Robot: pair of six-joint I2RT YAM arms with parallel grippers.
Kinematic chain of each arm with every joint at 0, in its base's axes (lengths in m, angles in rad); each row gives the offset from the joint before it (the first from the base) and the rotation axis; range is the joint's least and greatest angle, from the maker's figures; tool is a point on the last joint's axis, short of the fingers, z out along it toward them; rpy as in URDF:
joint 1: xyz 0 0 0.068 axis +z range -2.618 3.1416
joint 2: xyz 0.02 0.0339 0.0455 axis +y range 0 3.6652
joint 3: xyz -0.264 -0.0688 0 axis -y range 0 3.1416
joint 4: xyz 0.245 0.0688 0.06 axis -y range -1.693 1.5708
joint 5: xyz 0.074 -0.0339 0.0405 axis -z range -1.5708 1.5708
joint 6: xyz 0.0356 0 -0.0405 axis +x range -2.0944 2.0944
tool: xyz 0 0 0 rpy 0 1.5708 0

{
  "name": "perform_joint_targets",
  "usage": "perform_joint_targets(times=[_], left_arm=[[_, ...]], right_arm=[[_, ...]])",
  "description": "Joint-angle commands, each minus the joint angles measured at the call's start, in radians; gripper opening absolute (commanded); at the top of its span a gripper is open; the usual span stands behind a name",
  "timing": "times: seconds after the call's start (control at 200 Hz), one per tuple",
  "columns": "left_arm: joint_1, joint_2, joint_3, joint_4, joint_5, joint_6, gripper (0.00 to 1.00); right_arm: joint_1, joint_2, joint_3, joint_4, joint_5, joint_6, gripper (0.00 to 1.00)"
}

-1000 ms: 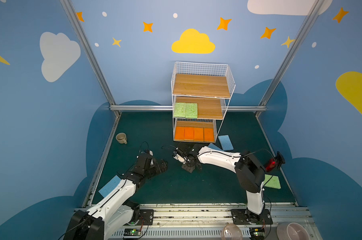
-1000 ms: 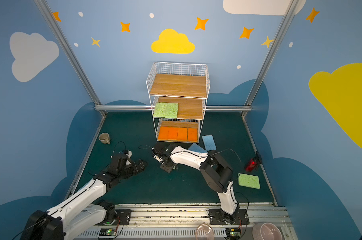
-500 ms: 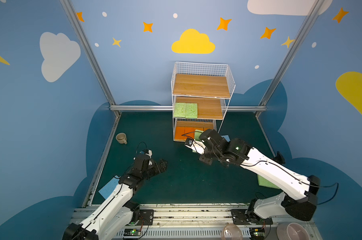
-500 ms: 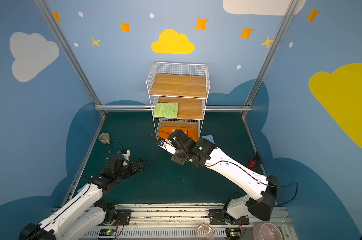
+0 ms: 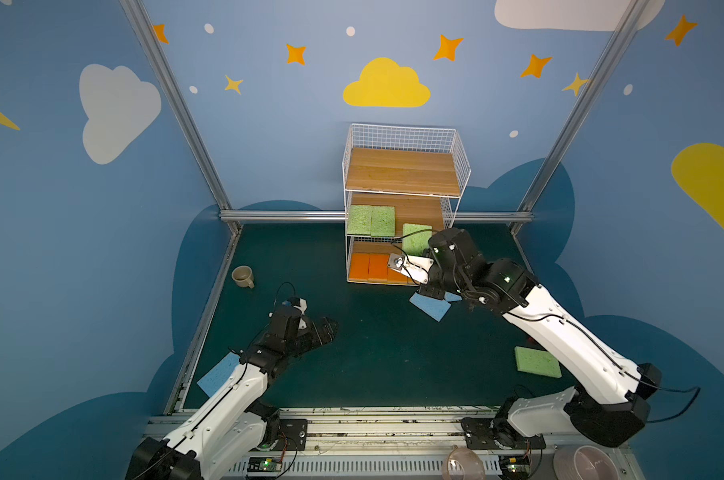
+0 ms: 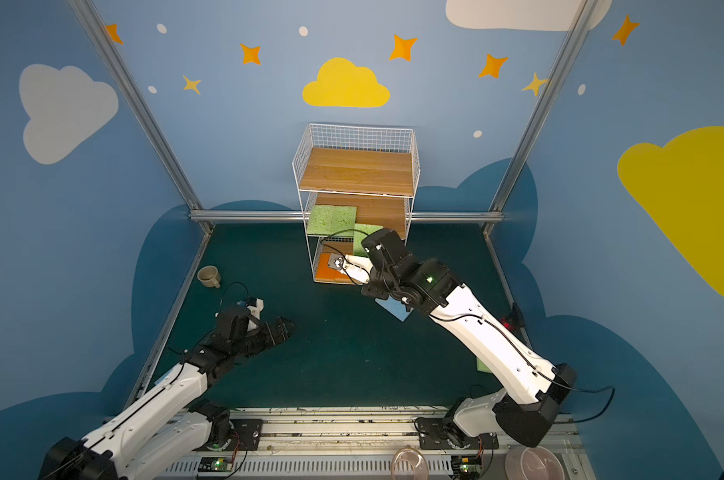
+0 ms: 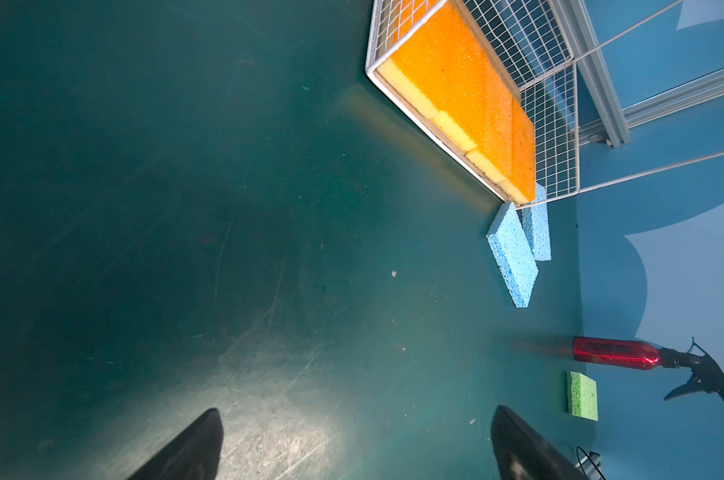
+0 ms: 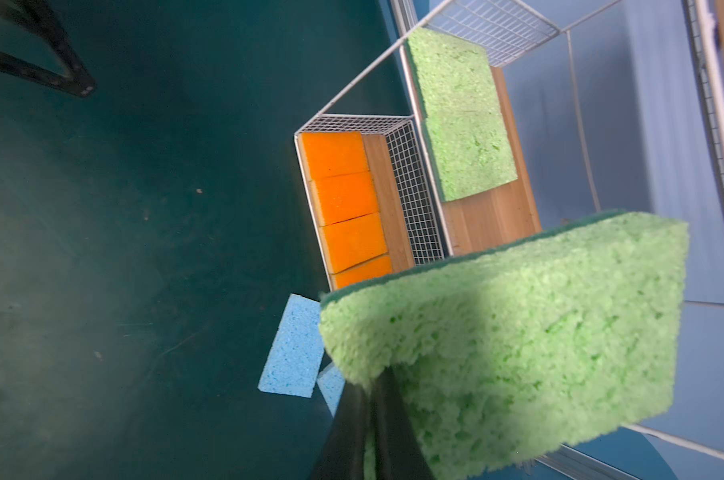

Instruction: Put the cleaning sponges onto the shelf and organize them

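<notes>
The green sponge's loose end (image 5: 417, 229) faces the open board (image 5: 415, 212) beside its green neighbours, so the robot's right gripper should go into the middle level next and let go there.
The shelf (image 5: 406, 174) (image 6: 358, 170) stands at the back wall. Its middle tier holds two light green sponges (image 5: 370, 220) (image 8: 460, 112), and its bottom tier holds a row of orange sponges (image 5: 370, 268) (image 7: 468, 95) (image 8: 343, 208). My right gripper (image 8: 379, 382) is shut on a third green sponge (image 5: 416, 245) (image 6: 364, 239) (image 8: 518, 332), held at the front of the middle tier. Two blue sponges (image 5: 430, 305) (image 7: 511, 257) (image 8: 293, 347) lie on the floor by the shelf's right corner. My left gripper (image 5: 325, 328) (image 7: 356, 415) is open and empty, low over the floor.
A blue sponge (image 5: 219, 376) lies beside my left arm, and a green sponge (image 5: 536, 361) (image 7: 582, 395) lies on the floor at the right. A beige cup (image 5: 242, 276) stands near the left wall. A red spray bottle (image 7: 617, 353) lies by the right wall.
My right arm has lifted the green sponge from the floor centre and carried it up and right to the shelf's middle tier. My left arm has shifted only slightly.
</notes>
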Motion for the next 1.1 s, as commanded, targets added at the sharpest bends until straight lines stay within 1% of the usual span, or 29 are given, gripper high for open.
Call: perform_joint_targets(times=[0.0, 0.11, 0.28, 0.626, 0.881, 1.096], left_arm=[[0.003, 0.002, -0.001, 0.034, 0.008, 0.014, 1.00], [0.003, 0.022, 0.000, 0.052, 0.006, 0.018, 1.00], [0.002, 0.049, 0.011, 0.070, 0.008, 0.028, 1.00], [0.003, 0.093, 0.002, 0.114, 0.003, 0.033, 1.00], [-0.002, 0.143, 0.008, 0.149, 0.012, 0.028, 1.00], [-0.004, 0.180, 0.017, 0.157, 0.008, 0.033, 1.00]], right_arm=[[-0.040, 0.028, 0.068, -0.012, -0.083, -0.053, 0.07], [-0.061, 0.069, 0.090, -0.008, -0.132, -0.061, 0.07], [-0.084, 0.153, 0.131, -0.012, -0.130, -0.084, 0.07], [-0.165, 0.264, 0.248, -0.016, -0.199, -0.104, 0.07], [-0.191, 0.336, 0.250, 0.059, -0.157, -0.138, 0.08], [-0.214, 0.387, 0.280, 0.085, -0.153, -0.159, 0.11]])
